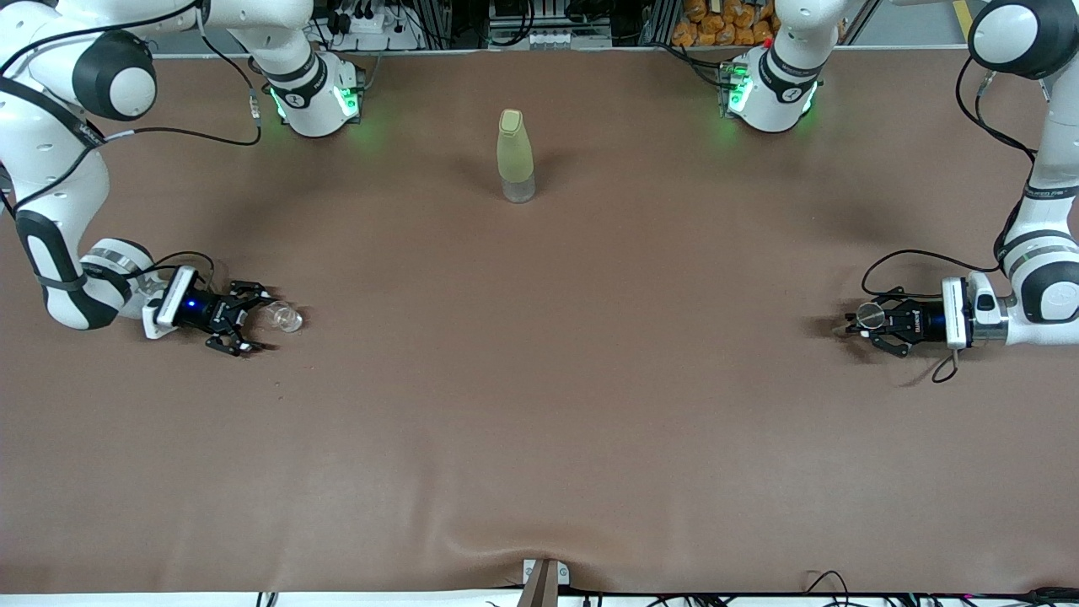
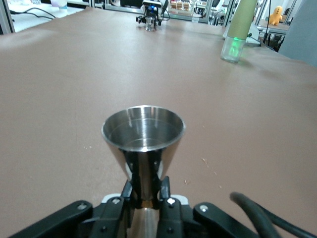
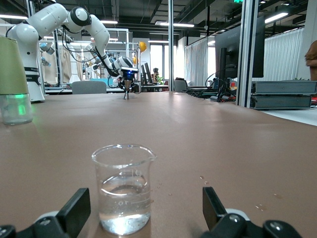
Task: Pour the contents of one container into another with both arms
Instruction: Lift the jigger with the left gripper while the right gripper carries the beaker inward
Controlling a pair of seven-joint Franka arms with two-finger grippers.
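Observation:
The beaker's rim sticks out into a spout [image 3: 154, 157]. The clear liquid [image 3: 124, 206] will flow up toward that spout when I tip the beaker.
A steel cone-shaped measuring cup [image 2: 143, 133] stands on the brown table [image 1: 539, 405] at the left arm's end. My left gripper [image 2: 146, 192] is shut on its narrow waist; in the front view that gripper [image 1: 861, 324] lies low on the table with the cup [image 1: 871, 315] in it. A small glass beaker [image 3: 123, 191] with some clear liquid stands at the right arm's end. My right gripper [image 3: 143, 210] is open, one finger on each side of the beaker, neither touching it. The front view shows the right gripper [image 1: 253, 322] and the beaker [image 1: 287, 318] there.
A tall pale-green bottle [image 1: 515, 156] with a clear base stands upright mid-table, farther from the front camera than both grippers, between the two arm bases. A cable loop [image 1: 944, 371] hangs by the left wrist.

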